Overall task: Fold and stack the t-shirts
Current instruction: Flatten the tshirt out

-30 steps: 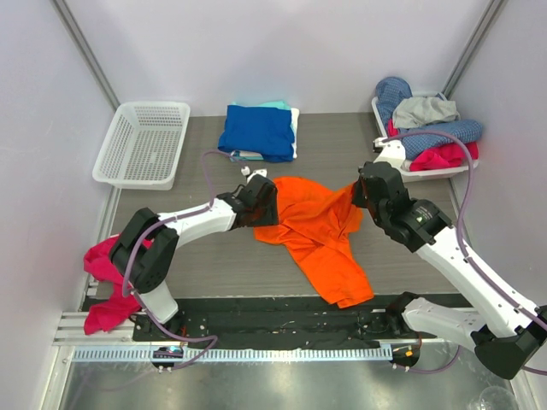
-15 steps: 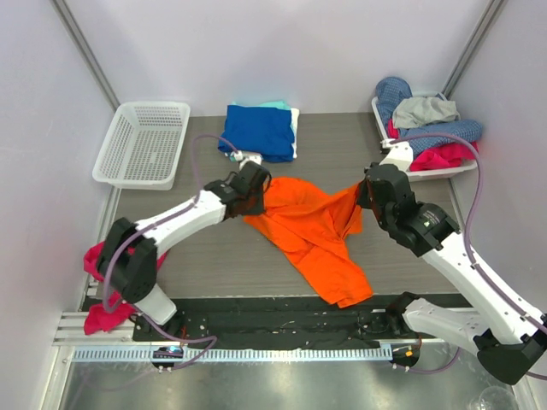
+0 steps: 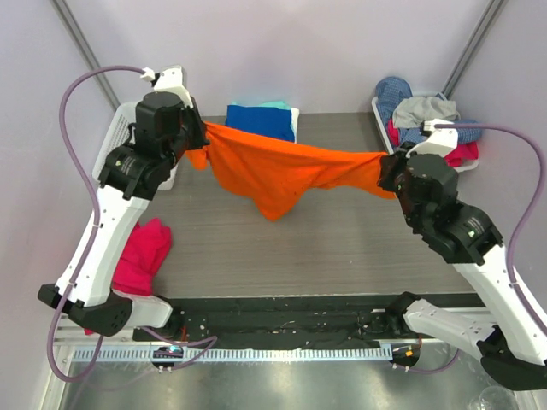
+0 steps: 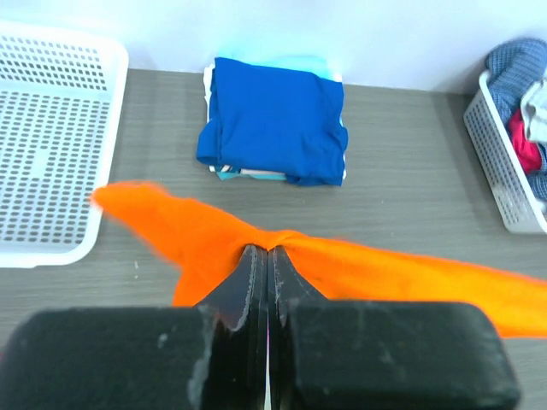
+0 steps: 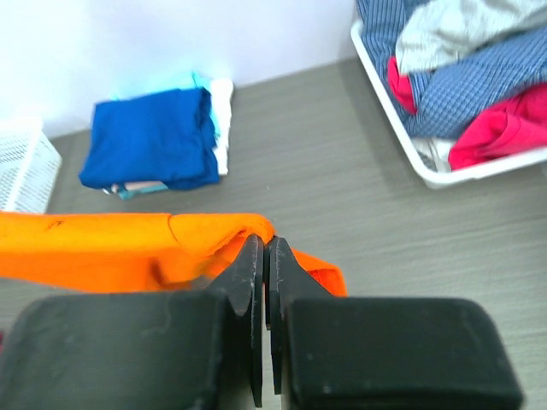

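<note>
The orange t-shirt hangs crooked, its lower corner point(image 3: 273, 213) loose, so my left gripper should lay its end of the orange t-shirt down by the royal blue t-shirt and reach for the loose corner.
The orange t-shirt point(image 3: 282, 171) hangs stretched in the air between my two grippers, its middle sagging toward the table. My left gripper point(image 3: 202, 141) is shut on its left end, also seen in the left wrist view point(image 4: 267, 249) on the orange cloth point(image 4: 188, 239). My right gripper point(image 3: 386, 175) is shut on its right end, seen in the right wrist view point(image 5: 265, 243) on the orange cloth point(image 5: 128, 248). A folded stack with the royal blue t-shirt point(image 3: 256, 128) on top, pale teal and white beneath, lies at the back centre; it shows in both wrist views point(image 4: 273, 120) point(image 5: 149, 137).
An empty white basket point(image 3: 128, 154) stands at the back left. A white tray point(image 3: 432, 175) at the back right holds a pile of blue checked, grey and pink clothes point(image 3: 432, 120). A pink garment point(image 3: 141, 256) lies by the left arm's base.
Both grippers have risen and pulled apart, lifting the orange t-shirt off the table and stretching it out. The left arm swung up and back to the left.
</note>
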Controlling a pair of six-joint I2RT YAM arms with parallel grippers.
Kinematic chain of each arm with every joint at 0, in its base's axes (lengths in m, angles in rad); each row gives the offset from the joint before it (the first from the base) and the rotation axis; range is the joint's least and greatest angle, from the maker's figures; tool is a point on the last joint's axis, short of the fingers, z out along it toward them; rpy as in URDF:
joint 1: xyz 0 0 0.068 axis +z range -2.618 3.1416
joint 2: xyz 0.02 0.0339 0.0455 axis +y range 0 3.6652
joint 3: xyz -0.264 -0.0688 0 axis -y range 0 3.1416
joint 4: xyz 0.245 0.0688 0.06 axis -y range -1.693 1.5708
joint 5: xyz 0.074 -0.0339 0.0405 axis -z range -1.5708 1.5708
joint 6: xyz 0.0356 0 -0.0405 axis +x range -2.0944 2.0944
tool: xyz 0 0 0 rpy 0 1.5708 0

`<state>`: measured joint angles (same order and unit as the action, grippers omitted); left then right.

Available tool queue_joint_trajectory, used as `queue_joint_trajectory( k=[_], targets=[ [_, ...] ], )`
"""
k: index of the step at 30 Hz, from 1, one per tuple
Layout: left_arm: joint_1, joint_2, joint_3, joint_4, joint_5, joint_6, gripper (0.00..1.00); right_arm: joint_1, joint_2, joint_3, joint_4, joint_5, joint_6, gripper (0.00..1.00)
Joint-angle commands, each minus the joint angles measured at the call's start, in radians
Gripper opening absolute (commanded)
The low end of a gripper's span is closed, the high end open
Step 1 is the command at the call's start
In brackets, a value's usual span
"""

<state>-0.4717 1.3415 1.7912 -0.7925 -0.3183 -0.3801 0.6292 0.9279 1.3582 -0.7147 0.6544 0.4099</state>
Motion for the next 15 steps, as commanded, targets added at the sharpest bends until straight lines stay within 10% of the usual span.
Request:
queue_joint_trajectory(
  k=[1,15],
  targets=[
    [0.002,-0.005,0.108,-0.134,0.022,0.064,0.00,0.003,-0.047,0.076,0.011,-0.002,-0.049,0.01],
    [0.002,-0.025,0.105,-0.225,0.042,0.139,0.00,0.004,-0.135,0.050,-0.101,-0.064,-0.009,0.01]
  ],
)
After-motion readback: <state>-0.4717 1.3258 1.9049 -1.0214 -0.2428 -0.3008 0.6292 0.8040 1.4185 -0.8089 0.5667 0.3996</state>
